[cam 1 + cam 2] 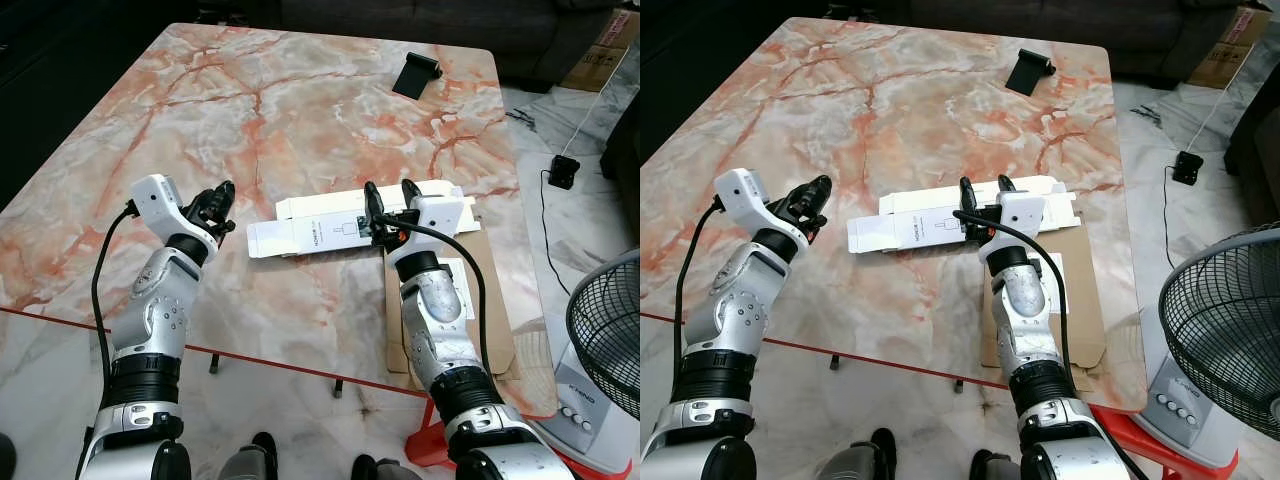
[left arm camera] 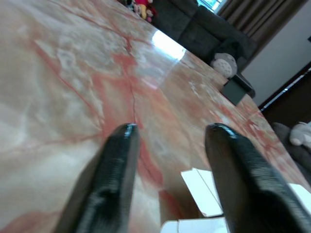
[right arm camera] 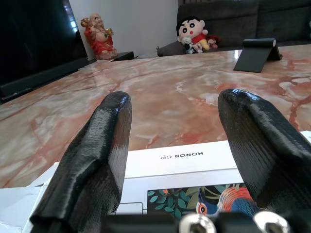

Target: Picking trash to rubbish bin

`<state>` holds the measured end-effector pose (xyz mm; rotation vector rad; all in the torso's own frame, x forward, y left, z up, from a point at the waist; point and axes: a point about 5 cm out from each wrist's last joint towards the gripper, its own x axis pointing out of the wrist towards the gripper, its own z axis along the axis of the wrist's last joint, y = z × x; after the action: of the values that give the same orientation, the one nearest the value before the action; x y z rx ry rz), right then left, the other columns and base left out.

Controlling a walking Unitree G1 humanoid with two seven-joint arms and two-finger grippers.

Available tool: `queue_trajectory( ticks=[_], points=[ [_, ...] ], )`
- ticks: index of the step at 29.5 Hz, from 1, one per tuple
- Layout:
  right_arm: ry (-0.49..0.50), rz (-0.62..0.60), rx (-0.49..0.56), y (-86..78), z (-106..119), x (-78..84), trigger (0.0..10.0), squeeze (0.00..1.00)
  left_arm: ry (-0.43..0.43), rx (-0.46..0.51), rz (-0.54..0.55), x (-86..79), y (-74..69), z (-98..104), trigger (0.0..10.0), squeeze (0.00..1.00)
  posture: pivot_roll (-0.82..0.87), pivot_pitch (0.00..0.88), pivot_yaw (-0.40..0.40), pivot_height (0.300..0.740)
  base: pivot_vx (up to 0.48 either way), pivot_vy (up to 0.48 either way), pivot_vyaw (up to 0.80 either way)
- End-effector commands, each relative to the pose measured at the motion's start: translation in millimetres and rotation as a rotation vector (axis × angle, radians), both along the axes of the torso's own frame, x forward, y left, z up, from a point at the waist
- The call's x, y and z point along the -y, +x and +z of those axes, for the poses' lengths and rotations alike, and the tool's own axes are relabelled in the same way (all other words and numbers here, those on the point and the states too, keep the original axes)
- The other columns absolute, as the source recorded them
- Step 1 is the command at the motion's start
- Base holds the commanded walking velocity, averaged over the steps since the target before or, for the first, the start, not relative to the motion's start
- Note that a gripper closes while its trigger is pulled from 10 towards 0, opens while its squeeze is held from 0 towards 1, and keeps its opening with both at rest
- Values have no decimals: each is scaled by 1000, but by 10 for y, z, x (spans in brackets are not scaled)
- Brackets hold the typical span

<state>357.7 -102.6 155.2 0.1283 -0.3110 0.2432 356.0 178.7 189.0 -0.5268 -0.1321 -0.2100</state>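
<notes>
A long crease (image 1: 315,215) separates the white cardboard box's panels (image 1: 308,234). I expect the box to fold into an angled, empty shell when I lift it by its flap.
A flattened white cardboard box (image 1: 320,232) with printed labels lies on the marble table (image 1: 300,110), near its front right. My right gripper (image 1: 387,188) hovers over the box's right end, open, its two black fingers (image 3: 99,150) spread above the printed panel (image 3: 184,165) with nothing between them. My left gripper (image 1: 222,200) is open just left of the box, low over bare marble and pointing towards it. In the left wrist view the box's white flap (image 2: 204,194) lies beyond the open fingers (image 2: 116,170).
A brown cardboard sheet (image 1: 495,290) lies under the right arm at the table's right edge. A black stand (image 1: 416,72) sits at the far right of the table. A fan (image 1: 605,330) stands on a red stool, and a black adapter with its cable (image 1: 563,170) is on the floor, to the right.
</notes>
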Motion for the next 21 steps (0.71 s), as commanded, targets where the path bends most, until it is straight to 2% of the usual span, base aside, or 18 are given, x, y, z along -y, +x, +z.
queue_trajectory(
  ticks=[1,4,5,7,12,17,21],
  points=[
    [-2,8,-14,-10,-40,-22,10000,0,-29,-36,-28,14,-22,-88,10000,1000,94,162,12,740,0,0,0],
    [-2,7,-16,-8,-40,-21,10000,0,-49,-72,-43,27,-20,-136,10000,1000,92,166,11,740,0,0,0],
    [-4,6,-18,-10,-49,-13,10000,0,-30,-119,-58,48,-11,-193,10000,0,93,169,10,740,0,0,0],
    [-5,3,-21,-13,-59,-5,10000,0,-23,-166,-101,93,-12,-246,10000,0,92,172,11,740,0,0,0],
    [-8,-1,-26,-17,-74,5,10000,0,-7,-204,-178,174,-36,-282,10000,0,90,178,11,740,0,0,0],
    [-7,-2,-27,-17,-74,7,10000,0,-15,-232,-226,206,-43,-281,10000,0,90,184,11,740,0,0,0],
    [-6,-3,-25,-16,-68,10,10000,0,13,-257,-214,193,-26,-281,10000,0,91,185,11,740,0,0,0]
  ],
)
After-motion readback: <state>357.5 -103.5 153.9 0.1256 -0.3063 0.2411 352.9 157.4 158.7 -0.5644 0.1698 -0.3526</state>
